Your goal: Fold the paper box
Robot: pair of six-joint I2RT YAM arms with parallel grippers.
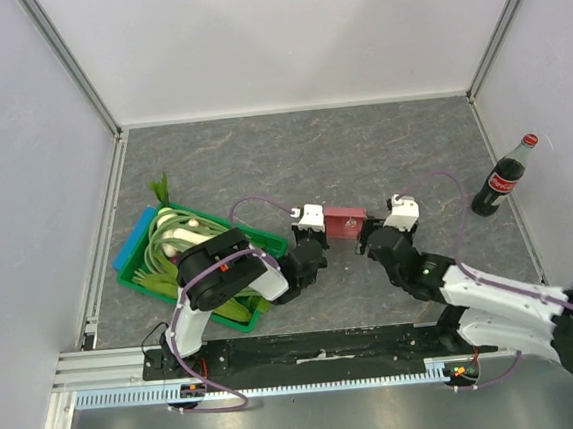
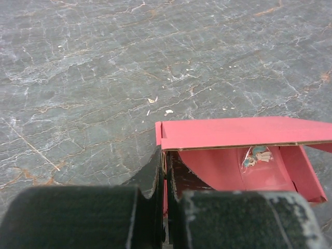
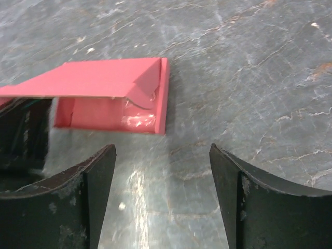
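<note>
I should back my left gripper away and then push the lid down from above, because my left gripper is pinching the corner of the box's gaping lid (image 2: 164, 143).
The pink paper box (image 1: 345, 221) lies on the grey table between the two arms, partly folded, its near side open. My left gripper (image 1: 313, 234) is shut on the box's left side wall; in the left wrist view the gripper (image 2: 167, 167) pinches the thin pink card, and the box (image 2: 244, 134) shows its lid and open inside. My right gripper (image 1: 366, 236) is open and empty just near the box's right end; in the right wrist view the gripper (image 3: 163, 155) stands a little short of the box (image 3: 109, 78), not touching it.
A green crate (image 1: 141, 277) of green vegetables stands at the left, next to the left arm. A cola bottle (image 1: 504, 175) stands upright at the right, near the wall. Walls close in the table at the back and sides.
</note>
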